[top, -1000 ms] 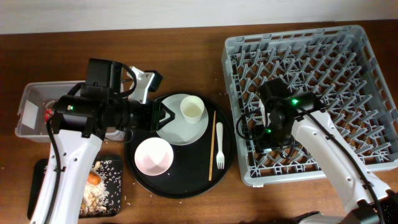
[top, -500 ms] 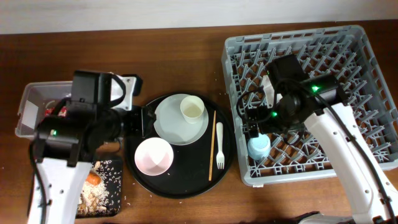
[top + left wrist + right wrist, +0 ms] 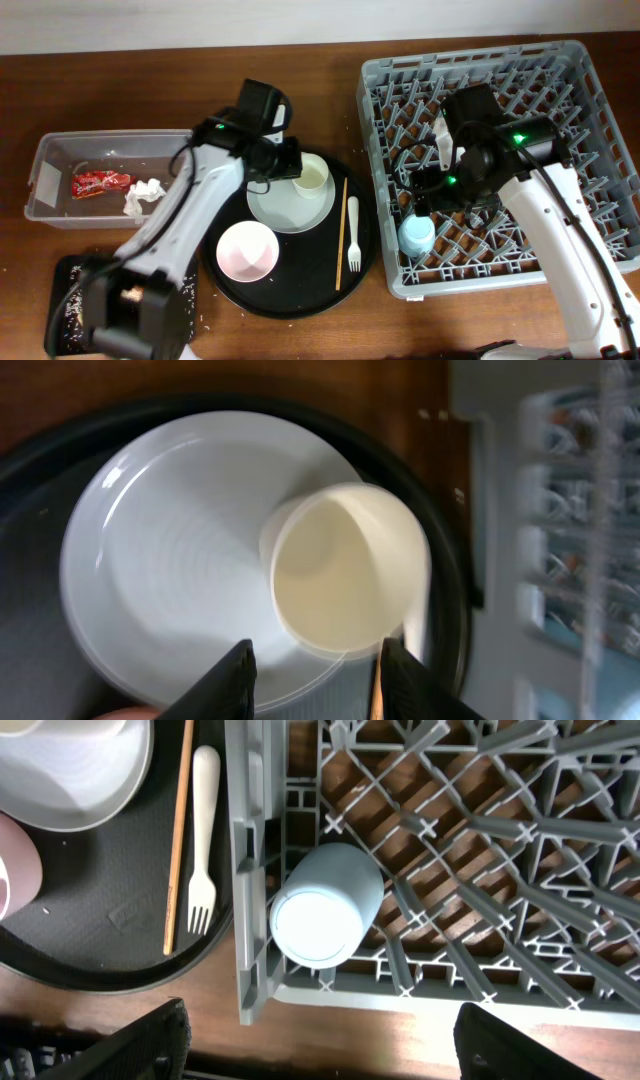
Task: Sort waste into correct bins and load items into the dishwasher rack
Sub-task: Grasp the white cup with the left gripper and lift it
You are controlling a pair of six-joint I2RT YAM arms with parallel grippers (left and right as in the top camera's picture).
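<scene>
Next, my left gripper takes the cup's rim [image 3: 335, 652] and hands the cup to my right gripper, because the cream cup [image 3: 312, 179] stands under my left gripper, away from the rack.
My left gripper [image 3: 292, 168] [image 3: 317, 678] is open and empty, just above the cream cup [image 3: 311, 177] [image 3: 345, 570], which stands on the pale plate [image 3: 285, 207] [image 3: 160, 560]. My right gripper [image 3: 447, 195] [image 3: 320, 1045] is open and empty above the grey rack [image 3: 600, 150] [image 3: 250, 840]. The light blue cup [image 3: 416, 236] [image 3: 325, 905] sits upside down in the rack's front left corner. The pink bowl [image 3: 247, 250], fork [image 3: 353, 235] [image 3: 203, 830] and chopsticks [image 3: 341, 235] [image 3: 178, 840] lie on the round tray. The red wrapper [image 3: 100, 182] and tissue [image 3: 145, 193] lie in the clear tub [image 3: 60, 150].
The round black tray [image 3: 300, 298] lies between the tub and the rack. The small black tray [image 3: 62, 290] with rice at the front left is mostly hidden by my left arm, and the carrot is hidden. Bare wood lies behind the trays.
My left arm swung right from the tub to the cream cup. My right gripper let go of the light blue cup in the rack and lifted off it.
</scene>
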